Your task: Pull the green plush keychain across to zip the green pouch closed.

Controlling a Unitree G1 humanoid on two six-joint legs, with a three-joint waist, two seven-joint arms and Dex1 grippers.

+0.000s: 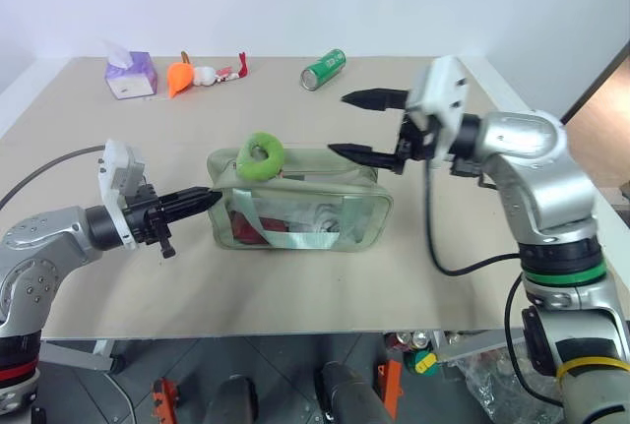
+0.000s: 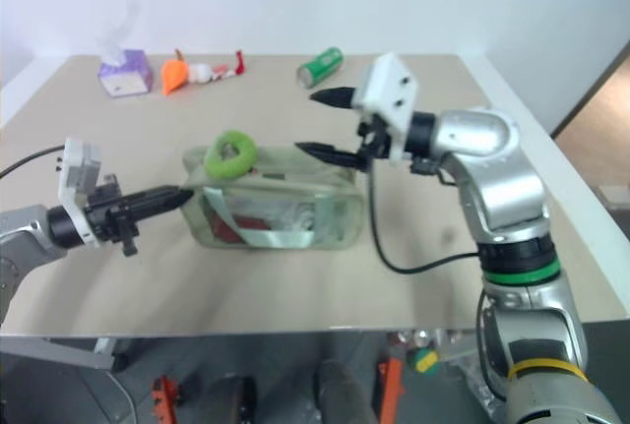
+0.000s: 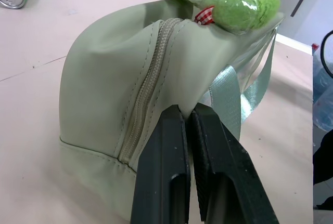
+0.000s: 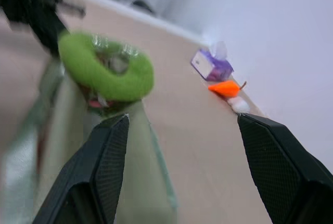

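Note:
My left gripper will keep the pouch in place because it pins the pouch's end (image 1: 216, 196), and the pouch's top should close up when I pull the keychain across.
The pale green pouch (image 1: 315, 198) lies in the middle of the table, with a strap and red contents showing through its clear side. The lime-green plush keychain (image 1: 260, 156) stands as a ring on top of the pouch near its left end. My left gripper (image 1: 202, 198) is shut, pinching the pouch's left end fabric (image 3: 104, 78) beside the zipper seam. My right gripper (image 1: 340, 124) hangs open above the pouch's right end, fingers pointing left toward the keychain (image 4: 104, 73) and apart from it, with nothing between them.
Along the far side of the table sit a purple tissue box (image 1: 131, 75), an orange and white plush toy (image 1: 180, 77) and a green drink can (image 1: 323, 69) lying on its side. The table's front edge (image 1: 295, 331) runs well in front of the pouch.

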